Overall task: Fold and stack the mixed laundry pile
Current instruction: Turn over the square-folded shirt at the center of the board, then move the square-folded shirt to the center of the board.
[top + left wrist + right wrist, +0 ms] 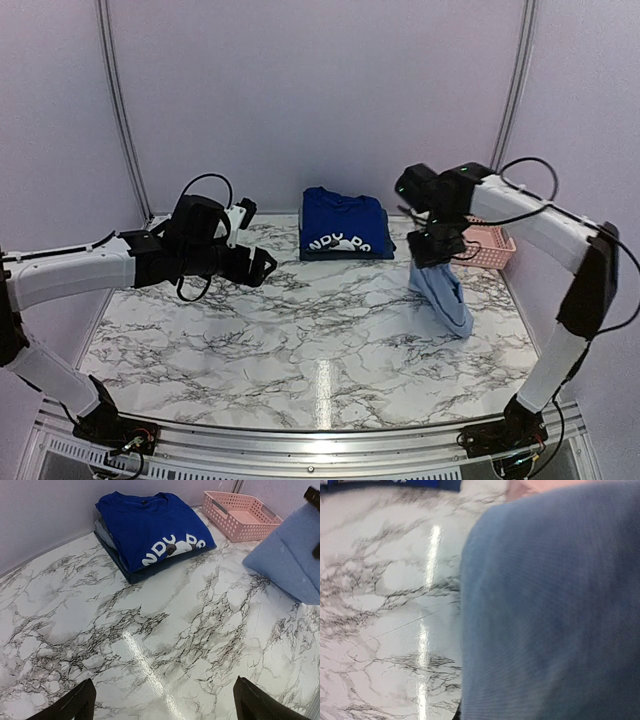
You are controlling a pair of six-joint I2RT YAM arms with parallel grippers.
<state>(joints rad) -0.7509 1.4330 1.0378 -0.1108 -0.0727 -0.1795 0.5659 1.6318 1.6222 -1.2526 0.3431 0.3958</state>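
Observation:
The light-blue garment (441, 300) is hanging from only my right gripper next to the basket, so next I put it down on open marble (312, 325) and grab its sides with both grippers.
A folded stack lies at the back middle of the table, with a royal-blue T-shirt (343, 225) (155, 530) with white lettering on top and darker blue pieces under it. My right gripper (437, 250) is shut on the top of a light-blue garment (445, 295) (295, 555). The garment hangs down, and its lower end rests on the marble. In the right wrist view this cloth (550, 610) fills most of the picture and hides the fingers. My left gripper (262, 265) (162, 700) hovers open and empty over the left-middle of the table.
A pink lattice basket (485, 245) (242, 515) stands at the back right, just behind the hanging garment. The marble table (300, 340) runs to the walls at the back and sides. A metal rail borders its near edge.

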